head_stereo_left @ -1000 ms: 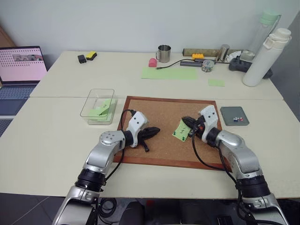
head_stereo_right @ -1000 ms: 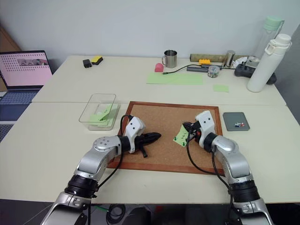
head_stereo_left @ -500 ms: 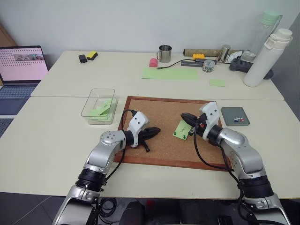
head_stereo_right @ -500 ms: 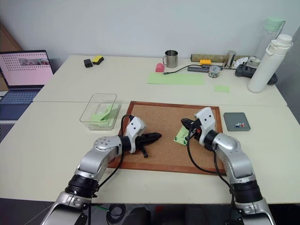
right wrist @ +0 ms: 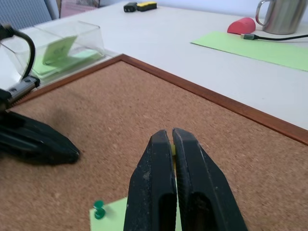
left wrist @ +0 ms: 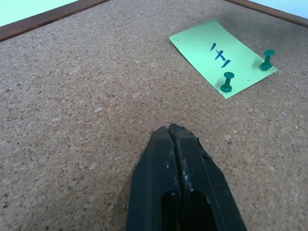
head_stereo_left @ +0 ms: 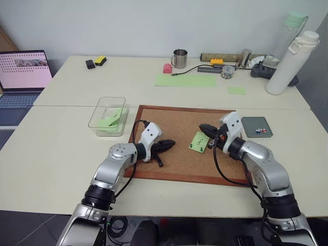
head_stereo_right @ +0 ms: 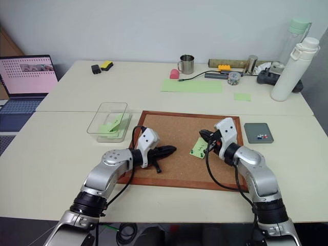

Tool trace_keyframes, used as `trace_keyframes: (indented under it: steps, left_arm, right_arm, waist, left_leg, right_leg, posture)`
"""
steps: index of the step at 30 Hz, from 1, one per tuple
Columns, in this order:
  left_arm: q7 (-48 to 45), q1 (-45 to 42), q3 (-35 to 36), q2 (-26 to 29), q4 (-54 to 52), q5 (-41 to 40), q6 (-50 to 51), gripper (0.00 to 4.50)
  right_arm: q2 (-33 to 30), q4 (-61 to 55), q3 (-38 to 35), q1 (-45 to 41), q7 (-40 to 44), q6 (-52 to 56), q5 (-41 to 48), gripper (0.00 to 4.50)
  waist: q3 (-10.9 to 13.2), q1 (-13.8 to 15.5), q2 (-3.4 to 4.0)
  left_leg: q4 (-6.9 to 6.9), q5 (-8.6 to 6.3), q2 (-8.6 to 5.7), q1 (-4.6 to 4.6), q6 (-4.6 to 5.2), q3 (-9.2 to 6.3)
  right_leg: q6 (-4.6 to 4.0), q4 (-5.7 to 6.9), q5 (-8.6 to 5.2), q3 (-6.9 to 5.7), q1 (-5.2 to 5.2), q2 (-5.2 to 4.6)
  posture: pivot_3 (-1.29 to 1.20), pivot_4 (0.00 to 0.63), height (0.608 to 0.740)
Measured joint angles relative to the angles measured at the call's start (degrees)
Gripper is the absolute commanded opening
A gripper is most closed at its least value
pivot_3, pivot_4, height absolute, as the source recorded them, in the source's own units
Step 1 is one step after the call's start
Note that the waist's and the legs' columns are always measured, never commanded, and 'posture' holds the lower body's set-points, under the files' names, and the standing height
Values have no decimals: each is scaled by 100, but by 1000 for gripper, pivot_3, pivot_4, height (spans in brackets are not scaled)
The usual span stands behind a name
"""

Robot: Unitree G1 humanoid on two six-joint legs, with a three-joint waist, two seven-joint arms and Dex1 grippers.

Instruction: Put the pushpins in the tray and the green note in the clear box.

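Observation:
The robot's right gripper has the yellow pushpin (right wrist: 173, 150) pinched in its fingers, clear of the green note, so it should carry on to the grey tray (head_stereo_left: 257, 126) and let go there.
The green note (head_stereo_left: 199, 141) lies on the cork board (head_stereo_left: 174, 120). Its dark mark shows in the left wrist view, and two green pushpins (left wrist: 227, 82) (left wrist: 267, 59) hold its near edge. My right gripper (head_stereo_left: 203, 127) hovers just above the note's far corner, shut, with a sliver of a yellow pushpin (right wrist: 173, 149) pinched between its tips. My left gripper (head_stereo_left: 171, 143) rests low over the board to the left of the note, shut and empty. The grey tray (head_stereo_left: 249, 123) sits right of the board with a few pushpins (head_stereo_left: 260, 130) in it. The clear box (head_stereo_left: 97, 110) stands left of the board.
Green slips lie inside the clear box. At the back of the table are a long pale green sheet (head_stereo_left: 185, 80), a small green slip (head_stereo_left: 236, 90), a metal mug (head_stereo_left: 179, 58), a pink object (head_stereo_left: 167, 67) and a white bottle (head_stereo_left: 289, 64). A laptop (head_stereo_left: 23, 69) stands at the far left.
My right gripper has lifted a little above the note's far corner. That corner, raised before, now lies flat. The left gripper has stayed put.

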Motion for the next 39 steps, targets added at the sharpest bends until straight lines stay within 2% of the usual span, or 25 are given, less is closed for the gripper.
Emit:
trace_keyframes:
  steps: [4, 9, 13, 22, 27, 31, 34, 36, 39]
  left_arm:
    - [-86, 41, -10, 39, -62, -11, 26, 0]
    - [-112, 42, 3, 67, -67, -13, 67, 0]
    - [-148, 20, 5, 69, -49, -11, 90, 0]
    - [-209, -55, -1, 69, 19, -7, 118, 0]
    - [-203, -1, 6, 96, -63, -8, 134, 0]
    - [-193, 49, 10, 139, -156, -8, 148, 0]
    - [-184, 87, 15, 157, -220, -7, 178, 0]
    - [-181, 110, 18, 160, -250, -9, 195, 0]
    - [-181, 129, 20, 163, -278, -10, 208, 0]
  right_arm:
    - [-305, -86, -848, 78, -416, 289, 135, 34]
    - [-841, 431, -1788, 142, -761, 638, 182, 34]
    - [-1035, 1070, -1982, 81, -728, 795, 213, 34]
    - [-1103, 2521, -1918, -741, -557, 540, 201, 34]
    - [-1101, 3649, -1736, -1143, -393, -14, 3, 1007]
    - [-1101, 4152, -1704, -1253, -298, -339, -45, 1926]
    - [-1102, 4330, -1704, -1306, -235, -468, -46, 2412]
    - [-1108, 4389, -1704, -1367, -213, -532, -46, 2626]
    - [-1121, 4409, -1705, -1389, -210, -645, -46, 2626]
  waist:
    - [-1, 15, -1]
    - [-4, 2, 4]
    - [-7, -3, 9]
    - [-11, 2, 15]
    - [-12, -12, 17]
    - [-12, -9, 17]
    - [-12, -13, 18]
    - [-12, -13, 18]
    - [-12, -11, 18]
  left_leg:
    - [-1, 0, -1, 0, 0, 1]
    - [-2, 0, -1, 4, 1, 6]
    - [-3, -1, -1, 5, 2, 11]
    - [-1, 0, -2, 5, 1, 15]
    - [-3, 0, -1, 7, 1, 16]
    - [-3, 0, -1, 6, 1, 17]
    - [-3, 0, -1, 7, 1, 17]
    - [-3, 0, -1, 7, 1, 18]
    - [-3, 0, -1, 7, 1, 18]
  right_leg:
    - [0, -1, 0, -1, 2, -1]
    - [0, 0, 0, 4, 2, 0]
    - [0, 0, 0, 9, 3, 0]
    - [0, -1, 0, 11, 3, -1]
    - [0, -1, 0, 12, 3, 0]
    - [0, -2, 0, 13, 3, -1]
    - [0, -1, 0, 14, 2, -1]
    - [0, -1, 0, 14, 3, -1]
    - [0, -2, 0, 14, 3, -1]
  posture:
    - [0, 150, 740]
    - [0, 150, 740]
    - [0, 150, 740]
    - [0, 150, 740]
    - [0, 150, 740]
    - [0, 150, 740]
    - [0, 150, 740]
    - [0, 150, 740]
    - [0, 150, 740]
